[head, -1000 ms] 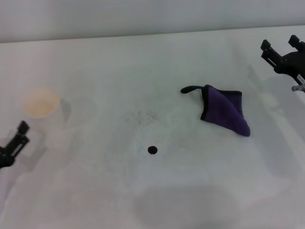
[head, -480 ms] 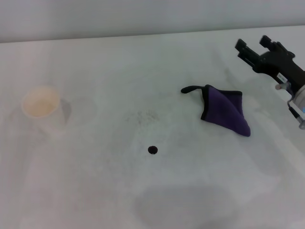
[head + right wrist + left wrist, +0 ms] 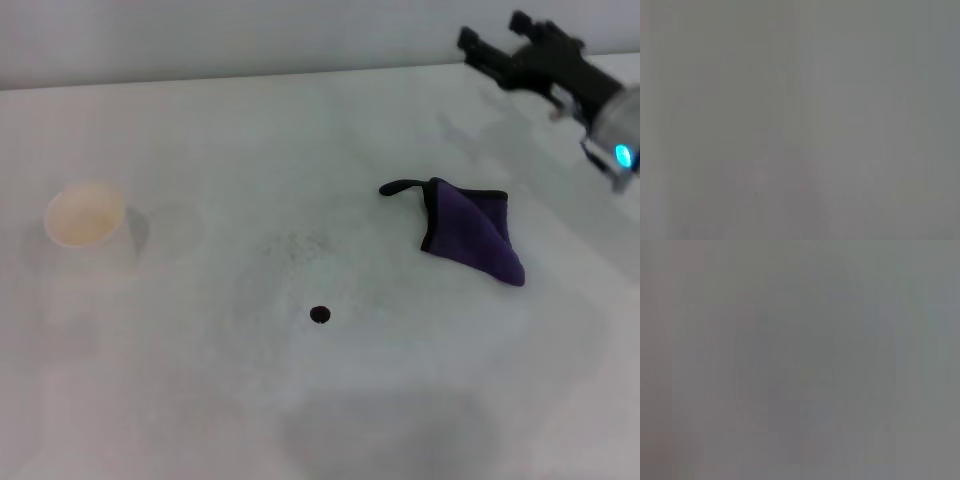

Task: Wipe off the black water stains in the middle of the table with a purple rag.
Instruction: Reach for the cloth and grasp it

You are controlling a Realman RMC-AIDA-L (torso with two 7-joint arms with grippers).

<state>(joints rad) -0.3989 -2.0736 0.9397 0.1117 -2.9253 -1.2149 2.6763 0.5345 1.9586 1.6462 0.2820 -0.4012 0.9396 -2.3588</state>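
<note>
The fingers on my right gripper aim past the purple rag toward the wall (image 3: 438,38). Next, I tip them down and grip the rag (image 3: 450,200) by the middle of its cloth before wiping.
The purple rag (image 3: 472,236) lies folded on the white table (image 3: 180,400), right of centre, its black loop tail pointing left. The black water stain (image 3: 319,314) is a tiny round dot near the table's middle, to the left of the rag and nearer to me. My right gripper (image 3: 492,30) hovers at the far right, beyond the rag, open with nothing between its fingers. My left gripper is out of the head view. Both wrist views are a plain grey blur.
A cream paper cup (image 3: 85,216) stands upright at the left side of the table. Faint grey speckles (image 3: 295,245) lie just beyond the stain. The table's far edge (image 3: 250,75) meets a pale wall.
My right gripper has risen and moved left and away, from the right edge to beyond the rag. My left gripper, at the lower left a second ago, has left the view.
</note>
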